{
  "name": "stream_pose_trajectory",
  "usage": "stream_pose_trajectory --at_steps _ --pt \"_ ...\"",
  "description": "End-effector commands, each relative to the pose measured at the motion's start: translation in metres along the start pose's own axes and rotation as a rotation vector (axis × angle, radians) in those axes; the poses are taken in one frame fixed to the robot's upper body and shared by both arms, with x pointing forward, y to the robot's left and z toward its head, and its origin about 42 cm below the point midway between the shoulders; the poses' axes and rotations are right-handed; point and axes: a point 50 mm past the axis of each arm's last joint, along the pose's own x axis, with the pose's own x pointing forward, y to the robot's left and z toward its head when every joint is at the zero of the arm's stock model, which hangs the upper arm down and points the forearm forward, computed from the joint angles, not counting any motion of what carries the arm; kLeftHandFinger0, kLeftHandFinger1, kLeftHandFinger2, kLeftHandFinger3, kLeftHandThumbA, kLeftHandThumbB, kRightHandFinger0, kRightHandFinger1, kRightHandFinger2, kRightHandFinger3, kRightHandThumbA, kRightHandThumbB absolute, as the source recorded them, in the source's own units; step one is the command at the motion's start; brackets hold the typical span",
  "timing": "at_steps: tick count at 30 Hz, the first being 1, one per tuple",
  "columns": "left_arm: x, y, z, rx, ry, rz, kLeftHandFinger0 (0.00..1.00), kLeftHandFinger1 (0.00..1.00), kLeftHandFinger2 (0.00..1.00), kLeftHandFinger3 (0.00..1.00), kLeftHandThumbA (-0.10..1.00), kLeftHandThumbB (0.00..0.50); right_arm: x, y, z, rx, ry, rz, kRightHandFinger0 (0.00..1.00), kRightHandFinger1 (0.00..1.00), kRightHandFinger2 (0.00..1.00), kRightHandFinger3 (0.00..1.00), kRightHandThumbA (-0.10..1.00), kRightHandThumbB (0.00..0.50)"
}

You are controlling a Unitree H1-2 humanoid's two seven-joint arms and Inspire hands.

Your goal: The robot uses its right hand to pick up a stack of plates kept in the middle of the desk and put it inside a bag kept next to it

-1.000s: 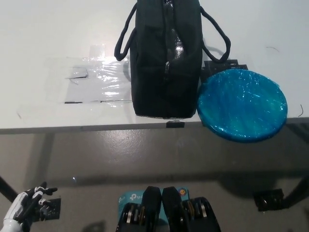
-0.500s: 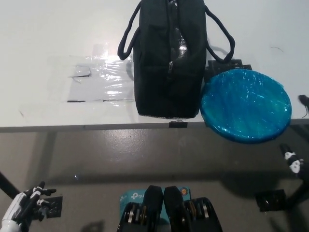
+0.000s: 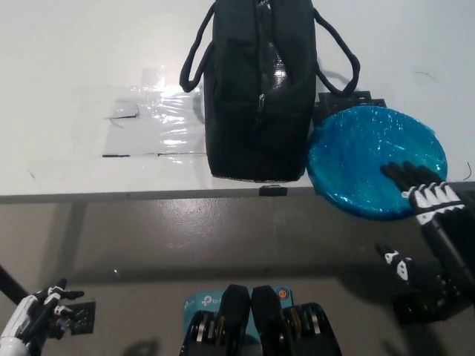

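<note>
The black bag's top (image 3: 269, 55) has the zip pull (image 3: 261, 102) at its near end, so I expect it to open around the stack of plates when I push the stack in.
A stack of plates (image 3: 367, 156) wrapped in shiny blue film lies at the desk's front edge, overhanging it a little. Just to its left stands a black bag (image 3: 260, 89) with two loop handles, its top zip running along the middle. My black right hand (image 3: 424, 194) reaches in from the lower right, open, with its fingertips over the plates' near right rim and its thumb spread below the desk edge. My white left hand (image 3: 33, 315) hangs low at the bottom left, well below the desk, fingers loosely apart and empty.
A sheet of clear film taped to the white desk (image 3: 89, 59) lies left of the bag. Flat black tape lies on the desk behind the plates. The grey floor shows below the desk edge, with black stand feet (image 3: 419, 304) at the lower right.
My right hand has come up from the right edge of the picture and now lies spread over the plates' near right rim. The bag, plates and left hand have stayed put.
</note>
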Motion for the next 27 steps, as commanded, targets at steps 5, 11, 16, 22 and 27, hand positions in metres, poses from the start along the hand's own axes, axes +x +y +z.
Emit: stream_pose_trajectory --at_steps 5,11,16,22,27 --pt "-0.003 0.014 0.016 0.035 -0.059 -0.01 0.08 0.3 0.54 0.65 0.59 0.5 0.044 -0.039 -0.023 -0.179 0.019 0.009 1.0 1.0 1.0 1.0 0.74 0.5" --pt "-0.002 0.015 0.018 0.039 -0.074 -0.014 0.07 0.3 0.51 0.62 0.59 0.5 0.081 -0.074 -0.025 -0.288 0.027 -0.04 1.0 1.0 1.0 1.0 0.74 0.5" --pt "-0.001 0.016 0.021 0.042 -0.074 -0.012 0.07 0.31 0.5 0.6 0.59 0.5 0.081 -0.065 -0.026 -0.261 0.036 -0.035 1.0 1.0 1.0 1.0 0.76 0.5" --pt "-0.002 0.015 0.021 0.043 -0.077 -0.021 0.08 0.32 0.53 0.6 0.58 0.5 0.08 -0.036 -0.01 -0.204 0.022 0.044 1.0 1.0 1.0 1.0 0.7 0.5" --pt "-0.001 0.016 0.021 0.05 -0.074 -0.019 0.09 0.31 0.52 0.59 0.59 0.5 0.076 -0.02 0.003 -0.192 0.008 0.098 1.0 1.0 1.0 1.0 0.69 0.5"
